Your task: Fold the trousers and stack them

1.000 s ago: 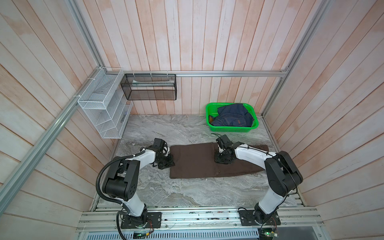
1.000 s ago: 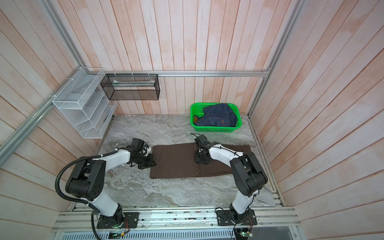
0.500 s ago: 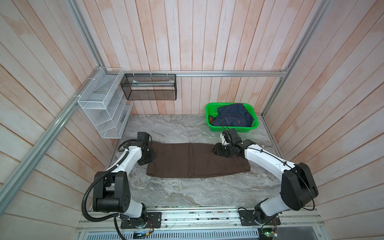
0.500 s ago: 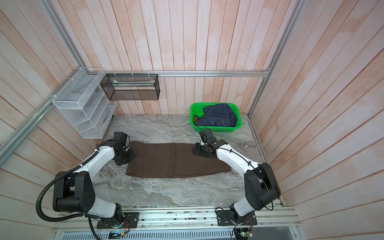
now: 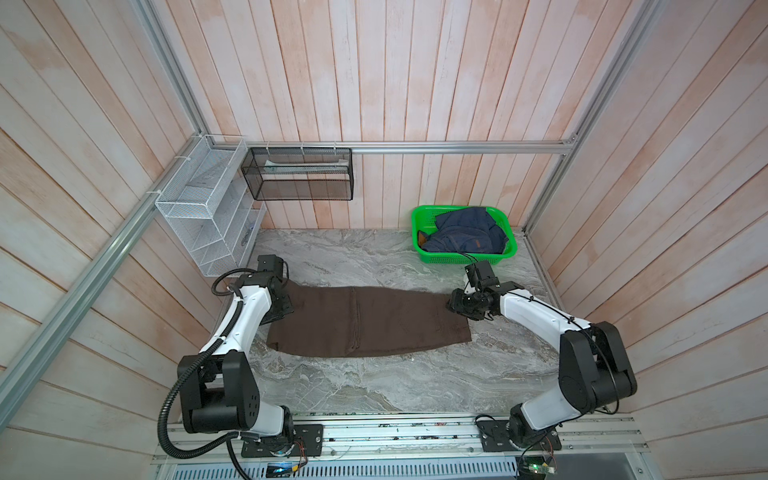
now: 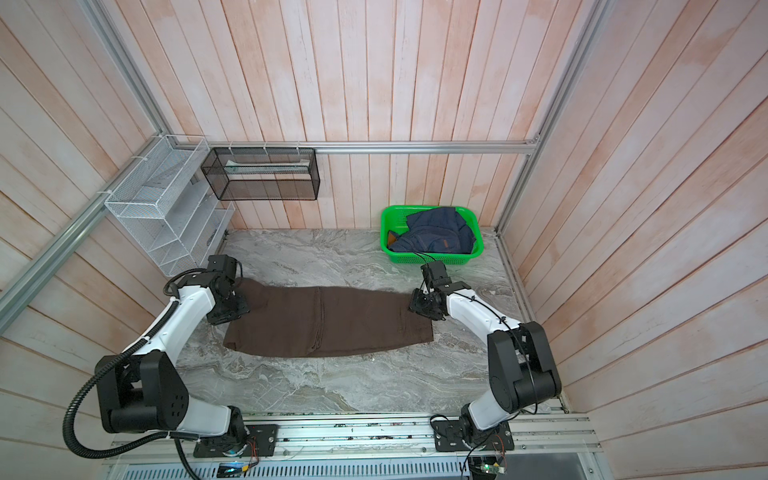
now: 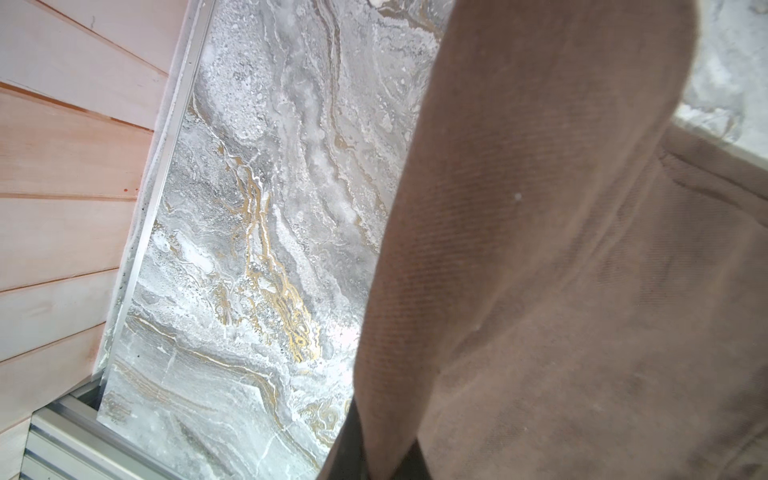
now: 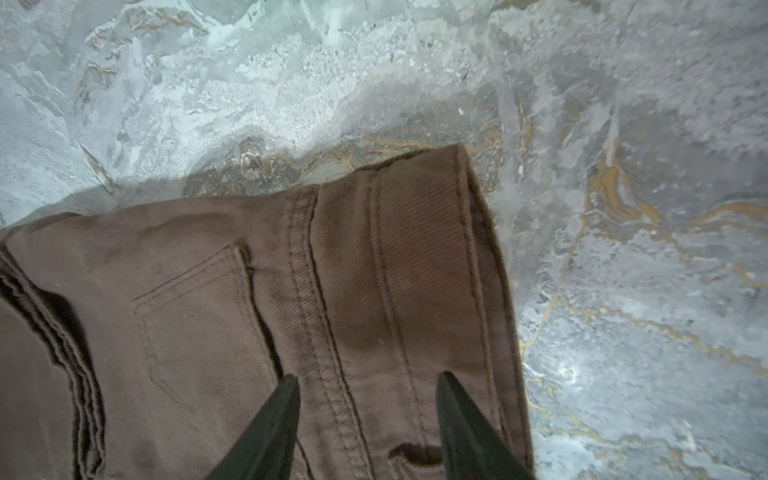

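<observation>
The robot's right gripper has the waistband loose (image 8: 424, 268) under its open fingers, so it should pinch the waistband's edge (image 8: 493, 360) and hold it steady before the left gripper folds the legs over.
The brown trousers (image 5: 365, 324) (image 6: 328, 320) lie flat across the marble table, folded lengthwise, with the waist end at the right. My left gripper (image 5: 287, 309) (image 6: 242, 309) is at their left end. In the left wrist view it (image 7: 380, 461) is shut on a fold of the trousers (image 7: 561, 249), which rises from between the fingers. My right gripper (image 5: 453, 305) (image 6: 413, 305) is over the far right corner. In the right wrist view it (image 8: 366, 376) is open just above the waistband (image 8: 415, 249), beside a back pocket (image 8: 195, 316), holding nothing.
A green basket (image 5: 457, 259) (image 6: 432, 258) with a navy denim garment (image 5: 465, 230) stands at the back right, just behind the right gripper. A white wire rack (image 5: 203, 216) and a black mesh basket (image 5: 299, 178) hang on the walls at the back left.
My left gripper has pulled the trousers leftward across the table. The right gripper, earlier over their middle, now stands at their right end with its jaws wider apart.
</observation>
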